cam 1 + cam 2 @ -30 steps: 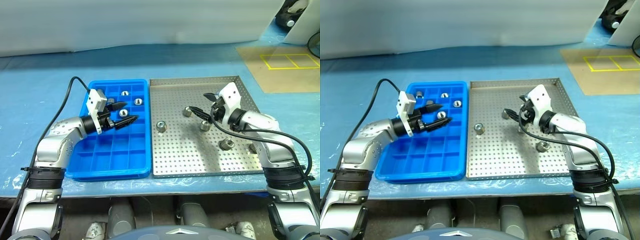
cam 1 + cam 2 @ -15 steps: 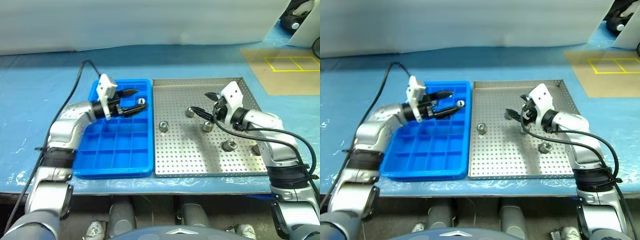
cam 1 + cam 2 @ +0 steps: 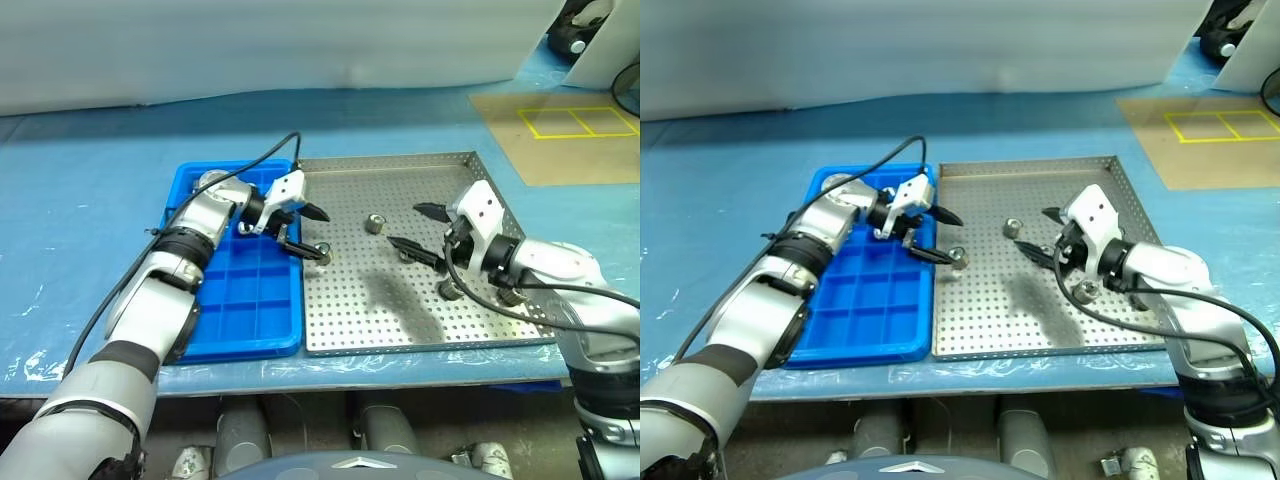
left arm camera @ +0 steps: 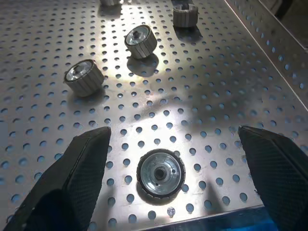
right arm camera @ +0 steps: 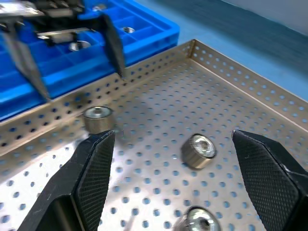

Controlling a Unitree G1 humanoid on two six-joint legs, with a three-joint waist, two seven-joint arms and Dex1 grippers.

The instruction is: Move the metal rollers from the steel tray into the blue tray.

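Note:
The metal roller (image 3: 324, 254) will turn out to be open all the way through its middle when I lift it, because a dark hole (image 4: 160, 173) marks the roller's middle.
The steel tray (image 3: 400, 320) lies in the middle of the table, with the blue tray (image 3: 240, 310) against its left side. Several metal rollers stand on the perforated floor. One roller (image 3: 322, 252) sits near the steel tray's left rim. My left gripper (image 3: 308, 232) reaches over that rim, open, and in the left wrist view this roller (image 4: 160, 173) lies on the floor between its spread fingers, untouched. Other rollers (image 4: 86, 77) (image 4: 140, 41) stand further off. My right gripper (image 3: 425, 230) hovers open and empty over the tray's right half, above a roller (image 5: 198, 150). Rollers (image 5: 127, 30) lie in blue tray compartments.
A tan board with yellow lines (image 3: 570, 140) lies at the back right on the blue table cover. My left arm's black cable (image 3: 270, 155) loops over the blue tray's far end. A roller (image 3: 450, 290) and another (image 3: 505, 297) sit under my right forearm.
My left gripper has swung right, from above the blue tray to over the steel tray's left rim, and rolled. My right gripper has drawn back a little. Both stay open.

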